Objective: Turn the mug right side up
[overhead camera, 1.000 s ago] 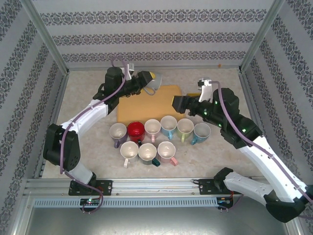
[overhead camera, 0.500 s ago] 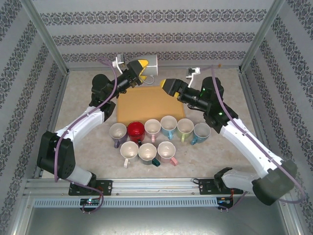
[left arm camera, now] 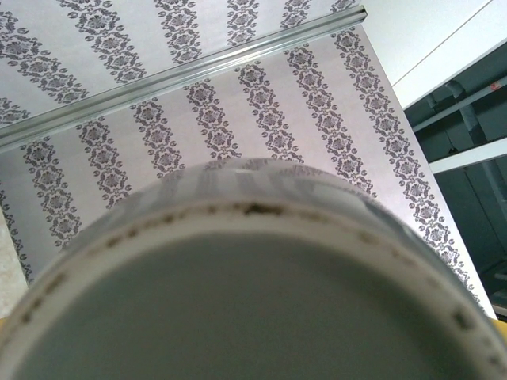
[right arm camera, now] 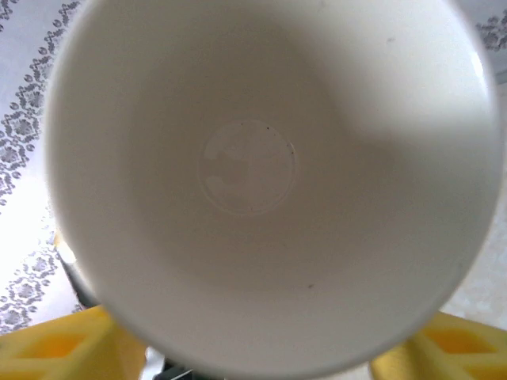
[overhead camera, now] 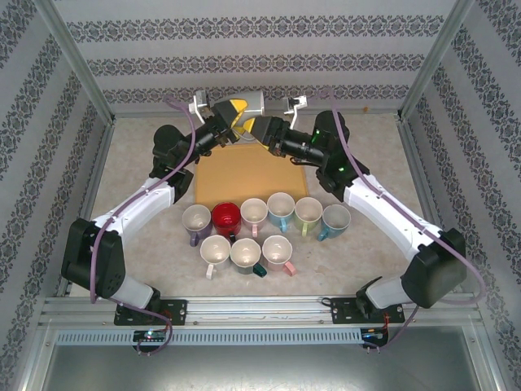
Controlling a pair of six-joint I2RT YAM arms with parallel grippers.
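The white mug is held by its base [left arm camera: 253,309] in my left gripper. My right gripper should therefore grip the mug's handle [overhead camera: 262,103] and my left gripper should open before the mug is put down upright.
A white mug [overhead camera: 251,103] is held in the air at the back of the cell, lying sideways over the far edge of the orange mat [overhead camera: 244,175]. My left gripper [overhead camera: 236,110] is shut on it from the left. In the left wrist view the mug's base [left arm camera: 253,301] sits close up and hides the fingers. My right gripper [overhead camera: 261,128] is just right of and below the mug. In the right wrist view the mug's white inside [right arm camera: 249,166] faces the camera, and the yellow fingers [right arm camera: 51,348] stand wide apart, open, at both lower corners.
Several upright mugs stand in two rows in front of the mat, among them a red one [overhead camera: 225,217] and a white one with a pink handle [overhead camera: 278,251]. Patterned walls and metal posts [overhead camera: 81,77] close in the cell on three sides.
My right arm has swung left and toward the back wall until its open gripper reached the mug. My left arm lifted the mug higher a second ago and has held still since.
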